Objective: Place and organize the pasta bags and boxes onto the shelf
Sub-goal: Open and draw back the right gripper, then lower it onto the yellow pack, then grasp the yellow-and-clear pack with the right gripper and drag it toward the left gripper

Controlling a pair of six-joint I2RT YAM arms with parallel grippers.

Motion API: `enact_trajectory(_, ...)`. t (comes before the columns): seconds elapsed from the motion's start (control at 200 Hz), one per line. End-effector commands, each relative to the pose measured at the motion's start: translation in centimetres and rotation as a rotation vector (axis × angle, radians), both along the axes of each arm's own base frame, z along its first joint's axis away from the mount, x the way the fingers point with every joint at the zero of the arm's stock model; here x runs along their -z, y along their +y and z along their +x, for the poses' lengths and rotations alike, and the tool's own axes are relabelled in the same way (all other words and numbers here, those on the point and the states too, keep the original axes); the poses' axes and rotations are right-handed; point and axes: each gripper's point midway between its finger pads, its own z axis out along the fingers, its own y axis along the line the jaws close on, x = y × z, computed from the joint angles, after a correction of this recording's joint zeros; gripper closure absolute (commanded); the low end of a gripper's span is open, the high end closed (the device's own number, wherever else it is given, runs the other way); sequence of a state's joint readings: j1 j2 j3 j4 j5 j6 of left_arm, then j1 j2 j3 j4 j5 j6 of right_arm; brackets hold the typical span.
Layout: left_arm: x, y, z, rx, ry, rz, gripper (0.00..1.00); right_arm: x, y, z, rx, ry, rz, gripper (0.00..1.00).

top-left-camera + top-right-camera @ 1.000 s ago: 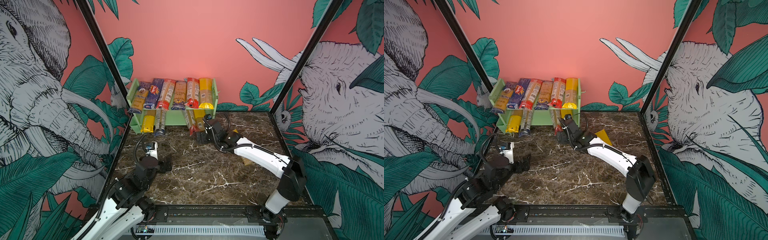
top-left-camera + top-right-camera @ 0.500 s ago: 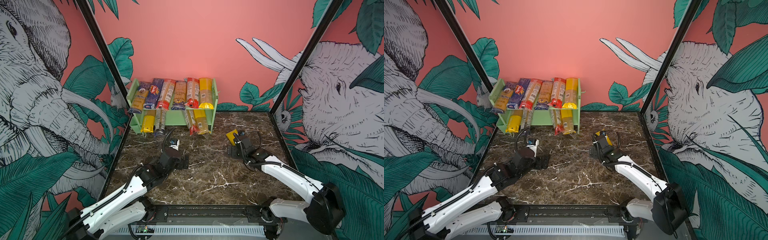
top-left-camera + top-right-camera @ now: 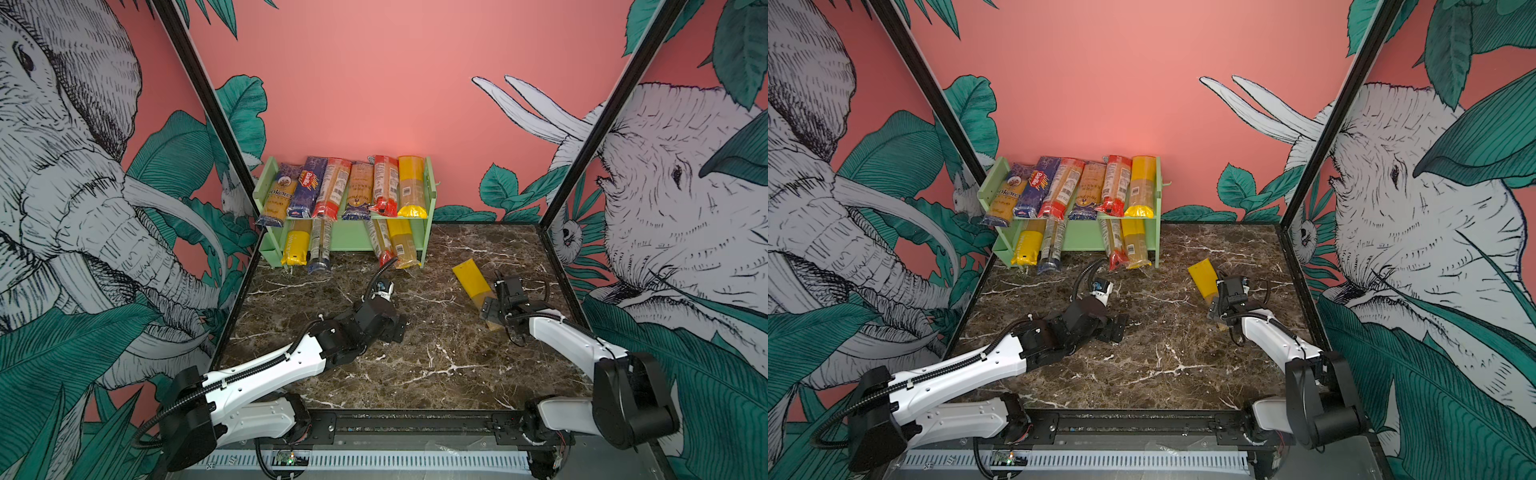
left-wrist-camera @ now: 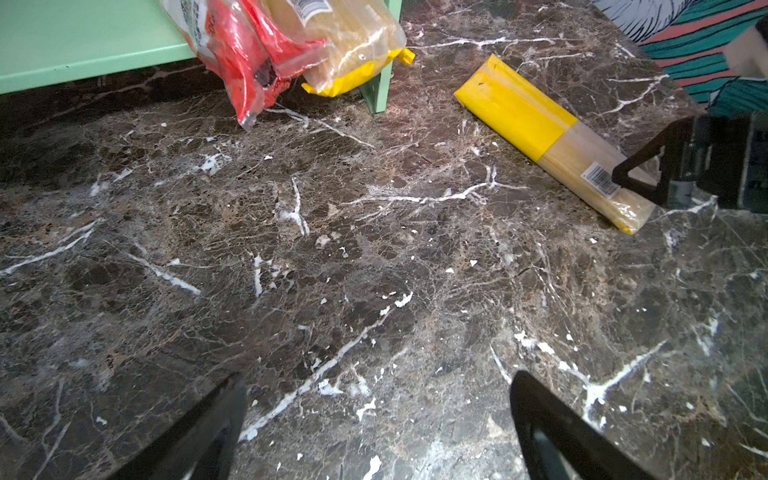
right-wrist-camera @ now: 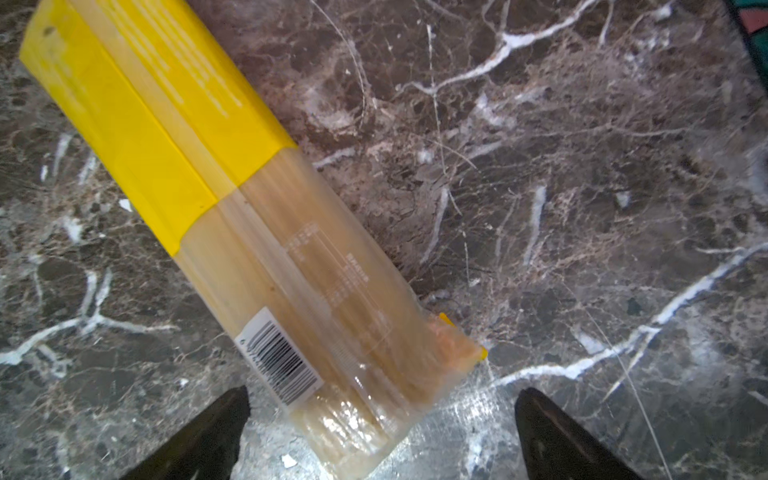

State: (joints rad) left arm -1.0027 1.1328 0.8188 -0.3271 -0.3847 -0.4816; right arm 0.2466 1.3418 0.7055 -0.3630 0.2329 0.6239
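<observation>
The pasta pack (image 3: 473,279) lies at a slant, a long way from the lower level's gap, so my right gripper should put it down in front of the gap (image 3: 357,281) for my left gripper.
One pasta pack (image 3: 471,277) (image 5: 232,208) with a yellow end and clear tan body lies slanted on the marble table, right of the shelf (image 3: 353,239) (image 3: 1084,239). My right gripper (image 5: 380,399) (image 3: 490,316) hangs open over the pack's clear near end, its fingers straddling it without touching. My left gripper (image 4: 376,382) (image 3: 397,326) is open and empty high over bare marble at mid-table. Several pasta packs (image 3: 357,187) lie side by side on the shelf's top tier. Several more (image 3: 399,243) stick out of the lower tier, with a gap in its middle.
Painted elephant walls and black corner posts (image 3: 582,158) close in the marble table (image 3: 436,365) on three sides. A black rail (image 3: 415,424) with both arm bases runs along the front edge. The shelf stands against the back wall at the left.
My right gripper has left the shelf's lower tier and swung right and toward the front, over the loose pack. My left arm has moved right to mid-table. Both grippers stayed open.
</observation>
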Motion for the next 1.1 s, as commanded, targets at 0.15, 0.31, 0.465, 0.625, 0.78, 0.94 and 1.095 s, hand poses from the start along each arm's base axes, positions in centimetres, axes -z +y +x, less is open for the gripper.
enact_trajectory(0.15, -1.7, 0.0, 0.5, -0.018, -0.052, -0.034, 0.01, 1.5, 2.8, 0.5, -0.074, 0.024, 0.142, 0.01)
enact_trajectory(0.31, -1.6, 0.4, 0.4, -0.023, -0.064, -0.037, 0.01, 1.5, 5.1, -0.1, -0.129, 0.024, 0.241, 0.03)
enact_trajectory(0.465, -1.7, 1.4, 0.2, -0.038, -0.082, -0.036, 0.01, 1.4, 7.8, -1.1, -0.196, 0.046, 0.275, 0.05)
enact_trajectory(0.625, -1.7, 2.6, -0.3, -0.055, -0.091, -0.038, 0.01, 0.2, 8.7, -1.9, -0.242, 0.047, 0.222, 0.04)
enact_trajectory(0.78, -1.7, 3.8, -0.7, -0.067, -0.103, -0.035, 0.01, -2.7, 7.2, -1.3, -0.241, -0.005, 0.126, 0.02)
enact_trajectory(0.94, -1.7, 4.6, -1.0, -0.083, -0.111, -0.036, 0.01, -3.6, 6.4, 0.2, -0.252, -0.004, 0.025, 0.01)
enact_trajectory(1.095, -1.7, 5.2, -1.1, -0.098, -0.115, -0.038, 0.01, -2.3, 6.5, 2.3, -0.258, 0.024, -0.018, 0.01)
